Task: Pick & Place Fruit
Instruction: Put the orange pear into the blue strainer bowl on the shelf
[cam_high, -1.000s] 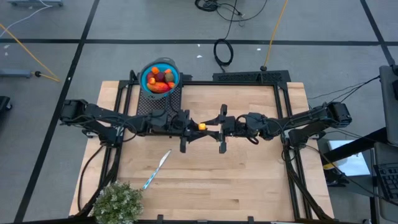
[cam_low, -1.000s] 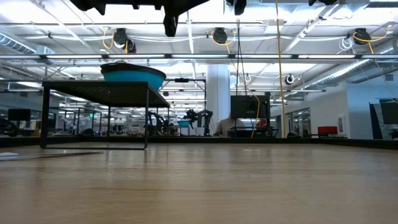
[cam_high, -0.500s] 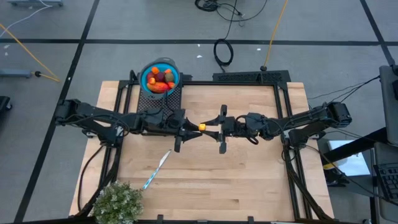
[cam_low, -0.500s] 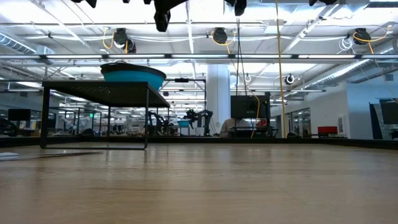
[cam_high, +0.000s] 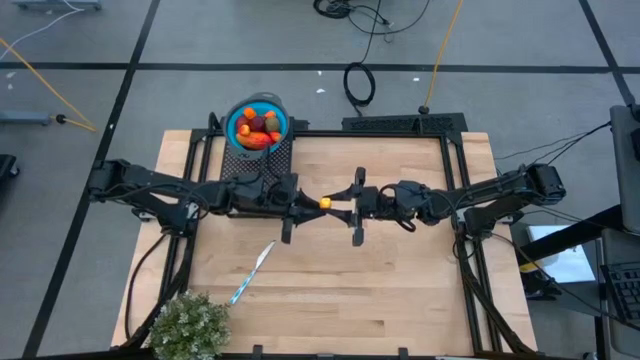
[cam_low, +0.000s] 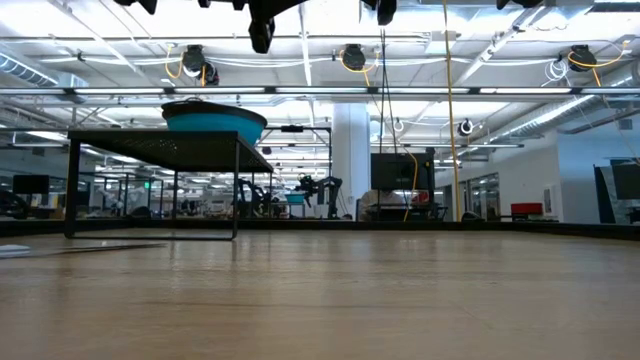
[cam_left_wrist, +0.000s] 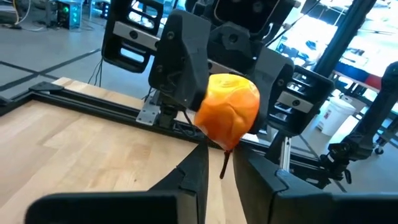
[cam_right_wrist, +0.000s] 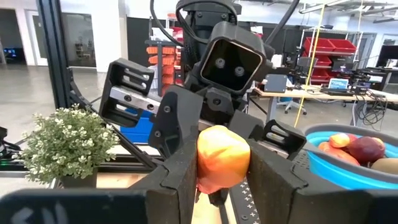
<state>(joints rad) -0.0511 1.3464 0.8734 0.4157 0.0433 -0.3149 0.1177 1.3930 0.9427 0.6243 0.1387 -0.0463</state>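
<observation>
The robot's right gripper is holding the orange fruit, but the blue bowl (cam_high: 257, 125) stands on the left gripper's side, so the right gripper should pass over the fruit (cam_high: 325, 203) and then move back.
A small orange fruit (cam_high: 323, 203) hangs high above the middle of the table, where my two grippers meet fingertip to fingertip. My right gripper (cam_right_wrist: 222, 171) comes in from the table's right and is shut on the fruit (cam_right_wrist: 222, 155). My left gripper (cam_left_wrist: 221, 171) comes level from the left. It stands just short of the fruit (cam_left_wrist: 227, 112), its fingers a narrow gap apart, with the fruit's thin stem (cam_left_wrist: 224, 163) hanging between them. Whether the left fingers touch the stem, I cannot tell. Several more fruits lie in a blue bowl (cam_high: 232, 125) at the far left. My right gripper pinches the orange fruit by its two sides (cam_right_wrist: 203, 155) between its two fingers. The fingers lie level and come from the table's right. The fruit is lifted clear of the table, with its stem pointing down.
The blue bowl (cam_low: 215, 122) stands on a raised black rack (cam_low: 150, 145) at the table's far left. A slim blue-handled knife (cam_high: 252, 270) lies left of centre. A bushy green plant (cam_high: 188, 325) stands at the near left corner.
My left gripper has drawn back a little toward the table's left edge, away from the orange fruit. The fruit has stayed where it was in my right gripper.
</observation>
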